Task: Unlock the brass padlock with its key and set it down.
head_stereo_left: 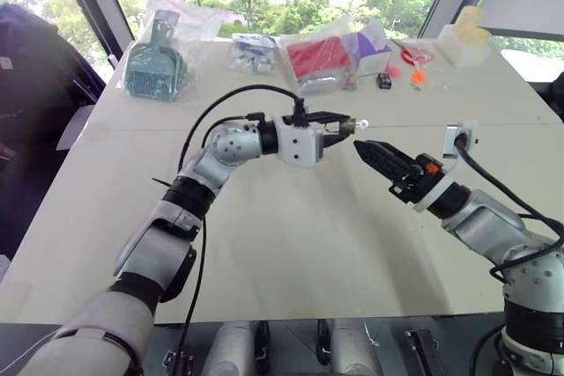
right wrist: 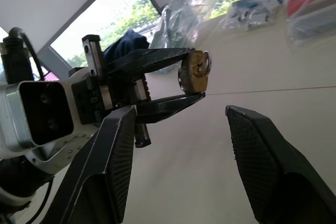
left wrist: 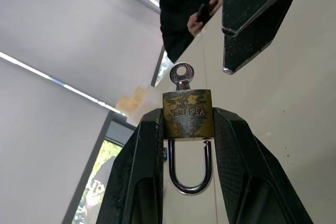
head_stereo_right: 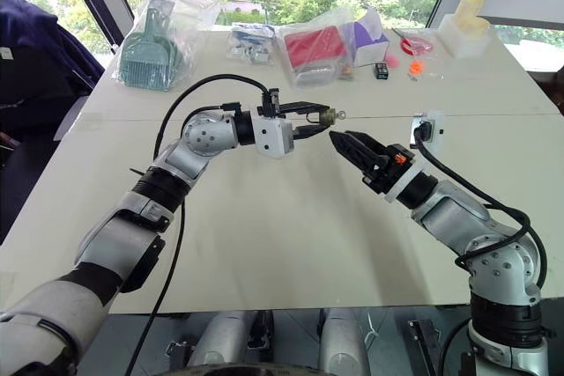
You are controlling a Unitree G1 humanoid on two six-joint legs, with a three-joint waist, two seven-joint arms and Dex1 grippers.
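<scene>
The robot's left gripper is pinching the padlock's block with the shackle (left wrist: 191, 189) toward its wrist, so next the right gripper takes hold of the block (left wrist: 188, 113) before the left gripper swings the shackle.
My left gripper (head_stereo_left: 345, 128) points level to the right over the middle of the table, shut on the brass padlock (left wrist: 187, 114). The block is pinched by its sides between the two fingers. Its silvery shackle (left wrist: 189, 174) loops back toward the wrist. The key (left wrist: 181, 75) sticks out of the padlock's outer end, and nothing holds it. My right gripper (head_stereo_left: 370, 154) hovers just right of the key, a short gap away, pointing at it. Its fingers (right wrist: 113, 150) stand partly open and empty. One right fingertip (left wrist: 247, 30) also hangs beside the key.
Along the white table's (head_stereo_left: 291, 253) far edge lie a bagged green item (head_stereo_left: 154, 63), a small clear bag (head_stereo_left: 254, 52), a bagged red item (head_stereo_left: 319, 59), a purple box (head_stereo_left: 372, 46), a small black box (head_stereo_left: 384, 80) and red scissors (head_stereo_left: 410, 55). A person in dark clothes (left wrist: 184, 19) is beyond the table's right end.
</scene>
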